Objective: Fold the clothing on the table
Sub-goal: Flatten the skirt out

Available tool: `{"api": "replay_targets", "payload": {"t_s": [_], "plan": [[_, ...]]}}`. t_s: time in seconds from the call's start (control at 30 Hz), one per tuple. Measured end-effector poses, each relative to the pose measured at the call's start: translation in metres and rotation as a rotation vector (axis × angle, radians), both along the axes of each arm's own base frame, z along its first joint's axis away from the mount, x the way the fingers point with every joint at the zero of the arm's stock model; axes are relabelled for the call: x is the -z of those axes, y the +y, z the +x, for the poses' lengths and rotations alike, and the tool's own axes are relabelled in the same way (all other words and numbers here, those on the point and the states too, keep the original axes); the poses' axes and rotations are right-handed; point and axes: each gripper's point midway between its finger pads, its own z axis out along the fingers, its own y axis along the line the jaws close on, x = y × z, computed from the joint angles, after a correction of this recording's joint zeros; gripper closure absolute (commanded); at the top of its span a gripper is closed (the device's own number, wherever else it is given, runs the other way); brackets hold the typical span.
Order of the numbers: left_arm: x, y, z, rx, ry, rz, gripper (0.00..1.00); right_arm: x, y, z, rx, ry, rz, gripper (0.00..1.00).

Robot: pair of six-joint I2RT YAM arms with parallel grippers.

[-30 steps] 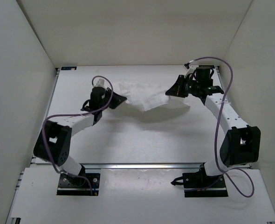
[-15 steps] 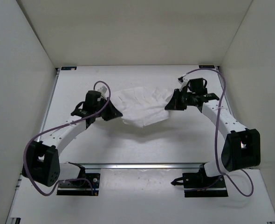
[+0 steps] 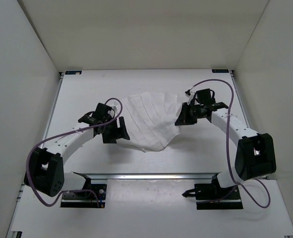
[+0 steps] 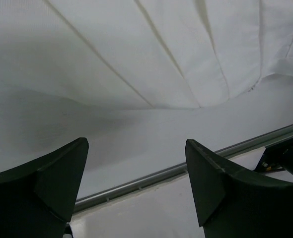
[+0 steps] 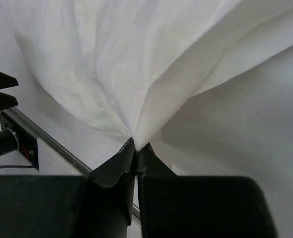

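Observation:
The garment's near edge (image 3: 146, 150) bulges out in a loose curve. The white pleated garment (image 3: 149, 119) will get straighter there when I pull it with my left gripper.
The clothing (image 3: 149, 119) is a white pleated garment spread fan-like on the table (image 3: 196, 148) between my two arms, its point toward the near edge. My right gripper (image 3: 179, 120) is shut on the clothing's right edge; in the right wrist view the fabric (image 5: 136, 64) bunches into the closed fingertips of that gripper (image 5: 137, 145). My left gripper (image 3: 122, 133) stands open beside the clothing's left edge, nothing between its fingers (image 4: 62, 173). In the left wrist view the clothing (image 4: 151, 44) lies above the open jaws.
A silver metal rail (image 3: 151, 175) runs along the table's near side, also seen as a rail (image 4: 196, 161) in the left wrist view. White walls (image 3: 22, 89) enclose the table on the left, back and right. Purple cables (image 3: 231, 109) loop over both arms.
The left gripper has opened and let go of the clothing's left edge. Both grippers moved toward the near edge, and the clothing now lies spread out flatter.

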Motion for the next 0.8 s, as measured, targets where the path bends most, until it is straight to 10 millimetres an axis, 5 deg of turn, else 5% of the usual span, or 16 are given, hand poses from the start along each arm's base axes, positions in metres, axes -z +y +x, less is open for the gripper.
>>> {"api": "replay_targets", "payload": {"t_s": [0.2,0.37,0.57,0.8], "plan": [[-0.015,-0.013,0.003,0.054,-0.037,0.0,0.13,0.008,0.021,-0.004,-0.056,0.004,-0.002,1.0],[-0.014,-0.046,0.014,0.098,-0.053,-0.03,0.15,0.025,0.026,-0.014,-0.072,0.049,0.003,1.0],[0.004,-0.107,0.029,0.175,-0.053,-0.032,0.19,0.04,0.019,-0.021,-0.047,0.086,0.001,0.99],[0.023,-0.133,0.036,0.148,-0.078,0.055,0.15,0.051,0.011,-0.024,-0.025,0.102,-0.002,1.0]]}}
